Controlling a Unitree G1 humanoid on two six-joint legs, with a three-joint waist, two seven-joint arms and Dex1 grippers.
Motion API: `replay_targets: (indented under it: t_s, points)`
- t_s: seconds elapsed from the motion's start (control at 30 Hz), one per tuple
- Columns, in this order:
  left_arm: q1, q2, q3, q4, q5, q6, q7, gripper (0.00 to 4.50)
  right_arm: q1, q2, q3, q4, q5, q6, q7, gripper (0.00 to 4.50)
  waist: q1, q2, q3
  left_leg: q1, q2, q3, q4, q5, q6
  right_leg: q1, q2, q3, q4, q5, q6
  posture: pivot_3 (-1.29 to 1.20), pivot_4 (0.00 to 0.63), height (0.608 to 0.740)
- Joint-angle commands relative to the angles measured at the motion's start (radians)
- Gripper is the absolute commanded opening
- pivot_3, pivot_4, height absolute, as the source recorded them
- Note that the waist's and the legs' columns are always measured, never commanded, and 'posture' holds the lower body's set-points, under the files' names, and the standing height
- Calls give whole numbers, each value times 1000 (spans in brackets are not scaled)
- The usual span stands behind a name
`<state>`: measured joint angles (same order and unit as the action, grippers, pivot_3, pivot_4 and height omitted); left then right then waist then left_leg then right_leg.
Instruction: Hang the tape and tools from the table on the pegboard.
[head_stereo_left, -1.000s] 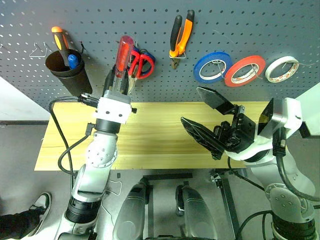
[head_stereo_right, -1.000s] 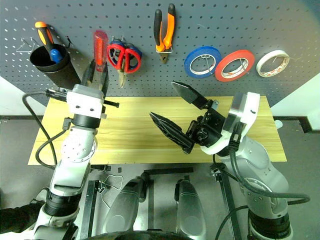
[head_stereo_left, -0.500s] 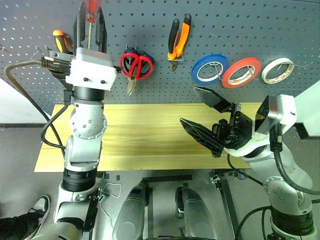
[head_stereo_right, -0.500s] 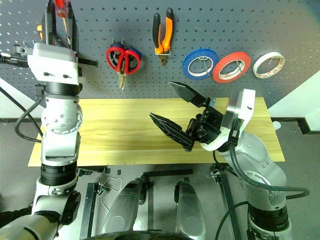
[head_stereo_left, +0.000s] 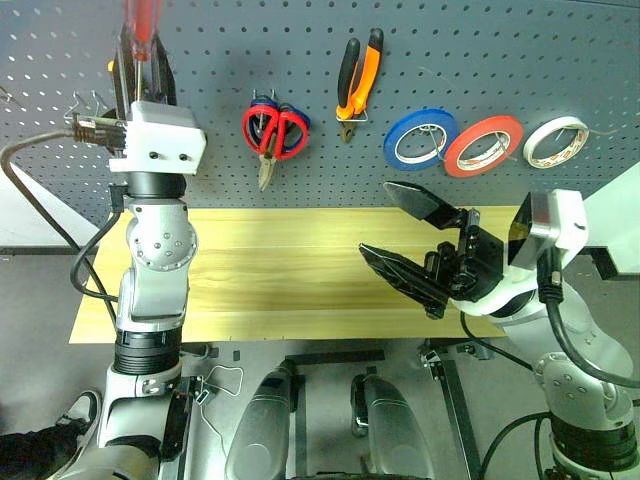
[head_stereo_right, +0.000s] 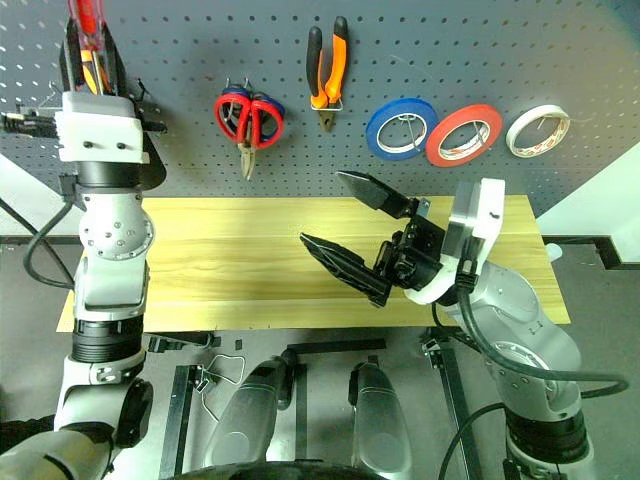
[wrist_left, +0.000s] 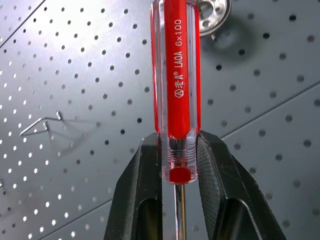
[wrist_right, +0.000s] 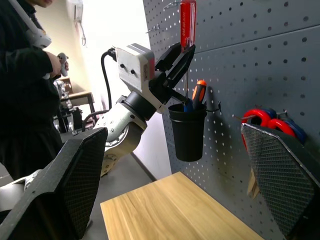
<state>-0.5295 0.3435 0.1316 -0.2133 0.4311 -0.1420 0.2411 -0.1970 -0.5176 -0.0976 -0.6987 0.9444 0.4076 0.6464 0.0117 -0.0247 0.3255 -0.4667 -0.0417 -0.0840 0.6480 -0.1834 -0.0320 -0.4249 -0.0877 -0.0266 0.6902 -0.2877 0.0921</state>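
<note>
The red-handled screwdriver (wrist_right: 186, 82) is pointing straight down over the black cup's opening (wrist_right: 181, 107), so I will keep lowering it with my left gripper until its handle nears the cup's rim, then let go.
My left gripper (head_stereo_left: 145, 72) is shut on the slim red-handled screwdriver (head_stereo_left: 143, 22), gripping it at the base of the handle (wrist_left: 175, 75), handle up and shaft down. It holds the tool upright in front of the pegboard, just above a black cup (wrist_right: 187, 131). On the board hang the red-handled scissors (head_stereo_left: 272, 130), the orange-and-black pliers (head_stereo_left: 358, 72) and the red tape ring (head_stereo_left: 483, 143). My right gripper (head_stereo_left: 375, 217) hovers open over the right half of the wooden table (head_stereo_left: 270, 270), nothing between its fingers.
The black cup holds an orange-handled screwdriver (wrist_right: 199, 91) and a blue-handled one. A blue roll (head_stereo_left: 422, 137) and a white roll (head_stereo_left: 557, 140) hang beside the red tape. Blue scissors hang behind the red ones. A person in dark clothes (wrist_right: 25, 85) stands off to the left.
My left gripper carried the screwdriver up and to the left, from in front of the scissors to above the black cup. The right arm stayed put.
</note>
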Motion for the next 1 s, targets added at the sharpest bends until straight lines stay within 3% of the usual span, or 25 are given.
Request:
replay_targets:
  t_s: [0.03,0.43,0.8,1.0]
  points:
    - [23,12,51,-45,24,11,32,604,8,-16,-21,-28,13,-3,7,4500,-1,0,0,1,0,1,0,0,0,0,0,1,0,0,0,34,264,703]
    - [123,19,129,82,19,6,124,599,31,-50,-48,-51,63,24,-15,4500,-17,0,0,2,2,2,0,0,0,1,0,3,1,0,-1,11,288,703]
    - [101,29,132,132,36,24,195,599,42,-61,-47,-59,68,35,-28,4500,-28,0,0,4,2,3,0,0,0,0,1,5,3,0,-1,7,289,703]
    - [83,47,124,148,55,32,230,2581,42,-61,-45,-59,64,34,-32,4500,-23,0,0,4,2,3,0,0,0,0,1,5,3,0,-1,6,288,703]
